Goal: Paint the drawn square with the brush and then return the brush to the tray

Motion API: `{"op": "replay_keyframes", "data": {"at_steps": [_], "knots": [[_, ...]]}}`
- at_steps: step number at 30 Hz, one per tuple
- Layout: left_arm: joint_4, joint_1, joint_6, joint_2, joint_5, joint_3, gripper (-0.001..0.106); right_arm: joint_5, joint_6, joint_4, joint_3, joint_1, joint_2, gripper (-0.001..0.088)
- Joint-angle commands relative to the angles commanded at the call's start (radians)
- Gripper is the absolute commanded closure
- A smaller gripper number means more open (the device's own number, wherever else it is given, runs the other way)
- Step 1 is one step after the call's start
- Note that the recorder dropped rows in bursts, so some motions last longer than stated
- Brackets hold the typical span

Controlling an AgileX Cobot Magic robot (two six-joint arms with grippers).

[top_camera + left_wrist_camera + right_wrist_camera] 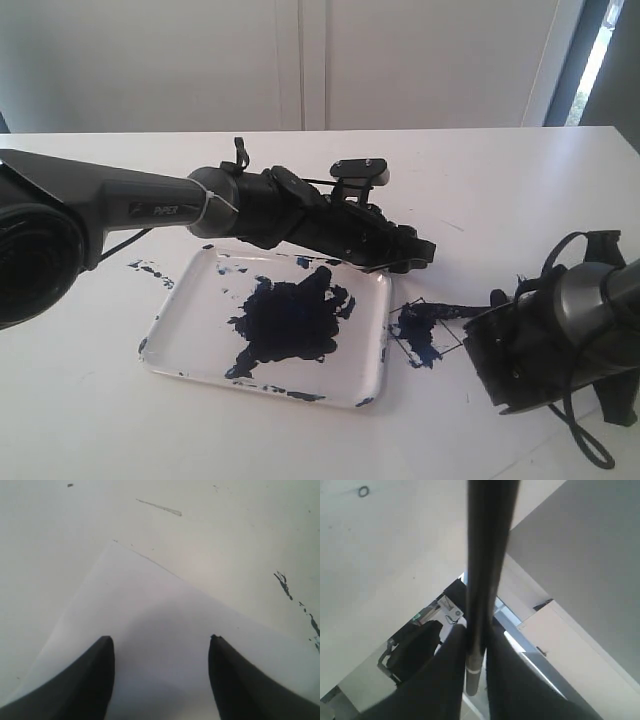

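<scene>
I can see white along the drawn square's edge facing away from the tray while the brush lies across the drawn square's far end (428,310), so next my right gripper sweeps closer, over that white strip (446,339).
The tray (180,320) lies left of centre with a big dark navy blotch in its middle. Just right of it is the drawn square (425,330), smeared dark navy inside its thin black outline. The brush (455,308) lies low across the square, tip toward the tray, and my right gripper (500,312) is shut on its handle. In the right wrist view the black handle (487,555) runs out from between the closed fingers of the gripper (476,630). My left gripper (425,255) reaches over the tray's far corner and stands open over the white paper sheet (165,610), nothing between its fingers (161,639).
Dark paint specks (150,268) dot the table left of the tray, and more specks (285,585) lie beside the paper. A thin scratch mark (160,507) is on the table beyond the tray's corner. The left arm's body (300,215) spans above the tray's far edge.
</scene>
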Motion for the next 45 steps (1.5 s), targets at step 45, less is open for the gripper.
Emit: {"op": "replay_keyframes", "data": {"at_steps": [45], "knots": [[0.000,0.035,-0.036,0.000,0.071,0.000,0.045,0.000,-0.190,-0.039,0.149,-0.026,-0.013,0.0868]]}}
